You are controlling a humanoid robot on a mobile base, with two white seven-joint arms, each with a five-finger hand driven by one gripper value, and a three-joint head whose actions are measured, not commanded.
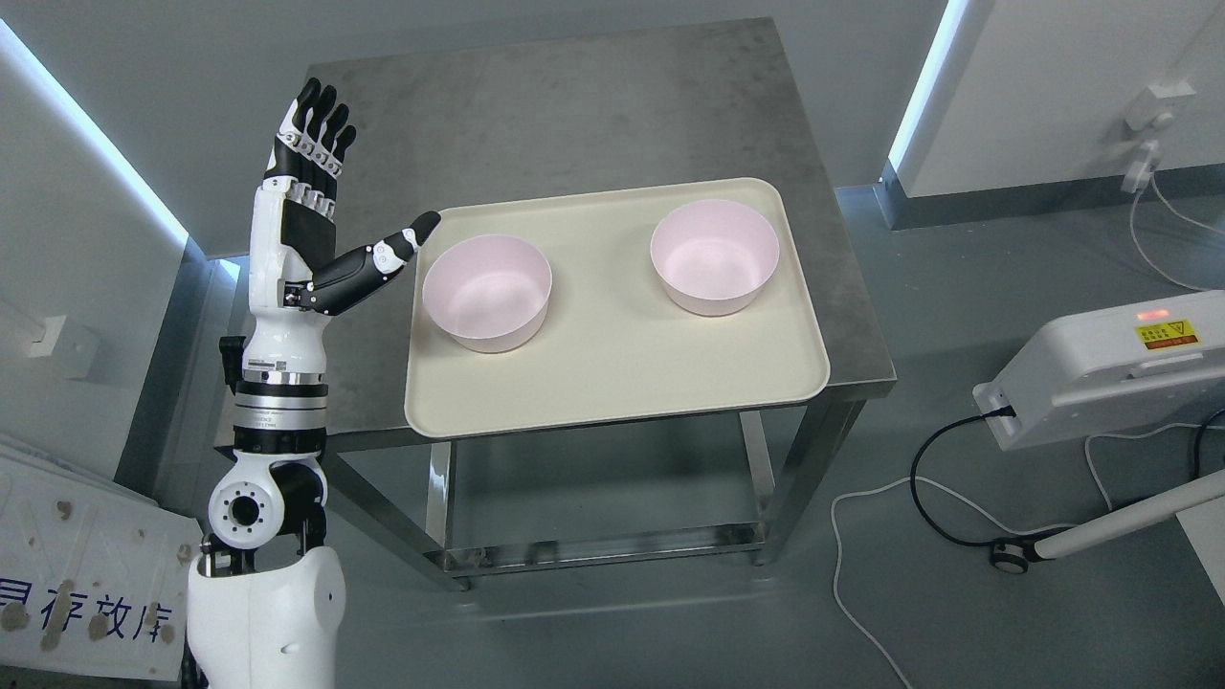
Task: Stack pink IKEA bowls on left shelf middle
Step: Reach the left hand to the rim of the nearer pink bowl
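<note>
Both bowls get narrower down to smaller bases [713, 303]. I expect the pink bowl [488, 292] near my thumb to fit deep inside the other one when I lower it.
Two pink bowls stand upright and apart on a cream tray [622, 383] on a steel table. The left bowl [487, 292] is near the tray's left edge, the right bowl [714, 255] near its back right. My left hand [368, 187] is raised over the table's left side, open, four fingers [316, 124] pointing away and the thumb [383, 256] stretched toward the left bowl, its tip a little short of the rim. It holds nothing. My right arm does not show.
The steel table [574, 115] has bare surface behind the tray and an open frame of rails below. A white device [1101, 373] with cables on the floor lies to the right. A white signboard [77, 574] leans at lower left.
</note>
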